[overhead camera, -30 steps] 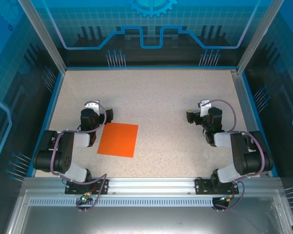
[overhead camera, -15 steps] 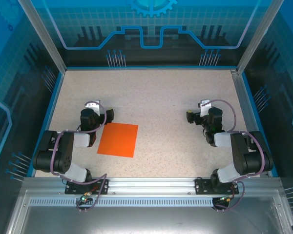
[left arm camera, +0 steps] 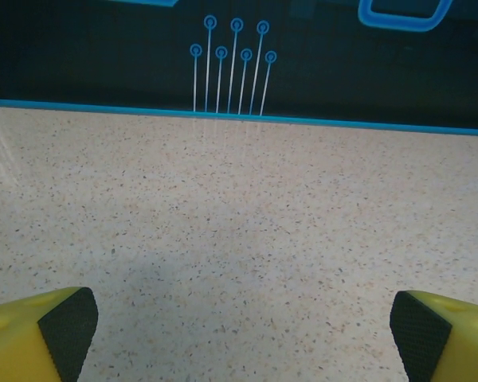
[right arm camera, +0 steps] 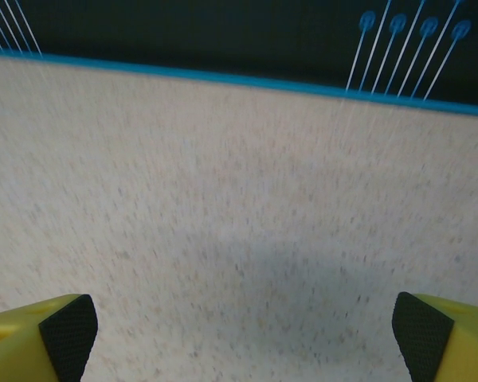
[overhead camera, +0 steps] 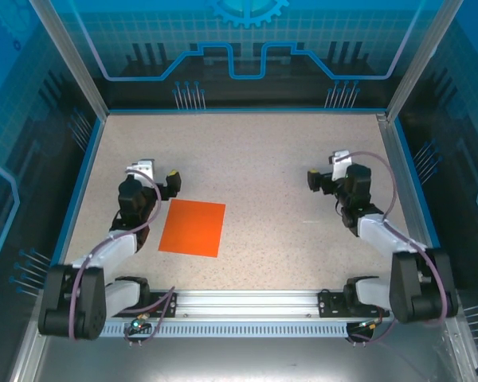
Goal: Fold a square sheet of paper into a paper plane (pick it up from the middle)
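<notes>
I should first press down on the square sheet [overhead camera: 192, 228] with my right gripper and slide it toward the middle [overhead camera: 253, 237], because it lies off the table's centre, close to my left gripper.
The square sheet of paper [overhead camera: 193, 228] is bright orange and lies flat and uncreased on the speckled table, left of centre. My left gripper [overhead camera: 158, 173] hovers just beyond the sheet's far left corner, open, with nothing between its fingers. In the left wrist view its gripper [left arm camera: 243, 326] frames bare table, the yellow fingers [left arm camera: 32, 334] set wide apart. Far to the right of the sheet, my right gripper [overhead camera: 325, 169] also stands open and holds nothing. The right wrist view has its gripper [right arm camera: 245, 326] over bare table, blurred.
A blue rim [overhead camera: 239, 111] and dark patterned wall close the table's far side. Metal posts [overhead camera: 68, 60] and transparent blue side panels stand left and right. The arm bases sit on an aluminium rail [overhead camera: 239, 302] at the near edge.
Both arms have swung their elbows back toward the near edge and raised their grippers. The left gripper shifted slightly left and away, the right gripper slightly away. The sheet has not moved.
</notes>
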